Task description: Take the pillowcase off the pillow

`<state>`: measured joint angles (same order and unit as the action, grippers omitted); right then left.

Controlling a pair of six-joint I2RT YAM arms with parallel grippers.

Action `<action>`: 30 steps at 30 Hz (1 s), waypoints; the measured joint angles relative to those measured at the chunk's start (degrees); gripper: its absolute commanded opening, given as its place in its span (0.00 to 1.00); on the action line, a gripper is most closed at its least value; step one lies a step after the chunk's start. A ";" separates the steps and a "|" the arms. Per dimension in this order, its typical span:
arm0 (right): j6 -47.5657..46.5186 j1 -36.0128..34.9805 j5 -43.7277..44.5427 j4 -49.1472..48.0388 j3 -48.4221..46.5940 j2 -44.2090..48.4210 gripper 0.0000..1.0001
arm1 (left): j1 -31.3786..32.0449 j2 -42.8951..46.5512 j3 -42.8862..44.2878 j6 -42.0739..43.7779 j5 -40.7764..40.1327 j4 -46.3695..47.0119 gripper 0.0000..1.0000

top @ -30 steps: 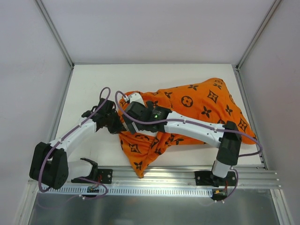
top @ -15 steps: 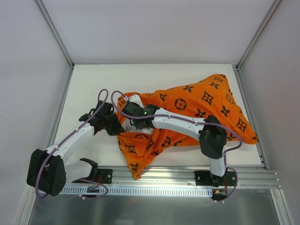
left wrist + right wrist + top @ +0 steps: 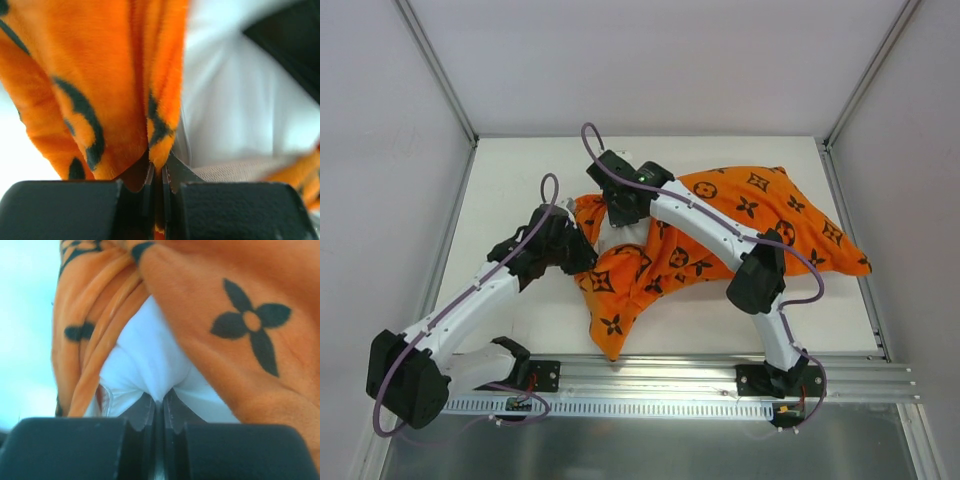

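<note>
My right gripper should pull the pillow back (image 3: 623,234) while my left gripper holds the pillowcase's edge, because the pillowcase wraps the pillow (image 3: 172,337) around my right gripper's pinch.
The orange pillowcase (image 3: 760,225) with dark flower motifs lies bunched across the table's middle and right. At its left opening a patch of the white pillow (image 3: 624,238) shows. My left gripper (image 3: 584,257) is shut on the pillowcase's edge; in the left wrist view a fold of the orange pillowcase (image 3: 125,100) is pinched in the gripper (image 3: 159,172), with the pillow (image 3: 235,115) beside it. My right gripper (image 3: 620,216) reaches in from the far side. In the right wrist view that gripper (image 3: 159,404) is shut on a pucker of the pillow (image 3: 150,360), framed by the pillowcase (image 3: 230,345).
The right arm (image 3: 720,230) lies across the top of the pillowcase. A metal rail (image 3: 670,385) runs along the near edge with both arm bases. Frame posts (image 3: 435,70) and white walls bound the white table (image 3: 520,170).
My right gripper went from open to shut on the pillow and swung toward the far side. The pillowcase bunched up more and shifted with it. The left arm moved slightly, still holding the edge.
</note>
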<state>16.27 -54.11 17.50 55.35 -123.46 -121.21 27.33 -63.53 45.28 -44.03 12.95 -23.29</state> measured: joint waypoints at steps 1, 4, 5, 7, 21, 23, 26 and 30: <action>0.11 0.74 -0.44 0.96 -1.18 -0.52 0.01 | 0.63 1.20 -0.02 0.02 -0.07 0.35 0.00; 0.76 2.25 -1.11 2.12 -2.23 -1.18 0.01 | 2.10 6.32 -0.81 0.33 0.61 0.76 0.00; 1.11 2.64 -1.31 2.16 -2.23 -1.31 0.01 | 2.36 8.00 -1.29 0.46 0.90 0.90 0.00; 1.57 3.17 -1.55 2.32 -2.23 -1.57 0.01 | 2.43 12.48 -2.49 0.98 2.05 0.85 0.00; 5.75 4.15 -6.47 1.79 -0.59 -2.05 0.01 | 2.71 21.03 -13.88 1.92 8.98 3.30 0.00; 6.99 5.01 -8.37 3.32 -3.52 -2.75 0.01 | 2.71 21.00 -15.56 1.92 9.88 5.33 0.00; 8.76 6.08 -10.21 5.31 -7.89 -3.93 0.01 | 2.71 20.65 -18.71 1.49 10.93 9.81 0.00; 10.84 6.78 -10.91 5.84 -9.57 -4.00 0.01 | 3.08 19.74 -21.42 0.70 11.02 13.42 0.00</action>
<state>27.11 -47.33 6.59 61.19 -133.03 -125.21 30.41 -43.79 23.86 -43.33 23.97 -9.87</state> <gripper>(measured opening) 0.047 0.016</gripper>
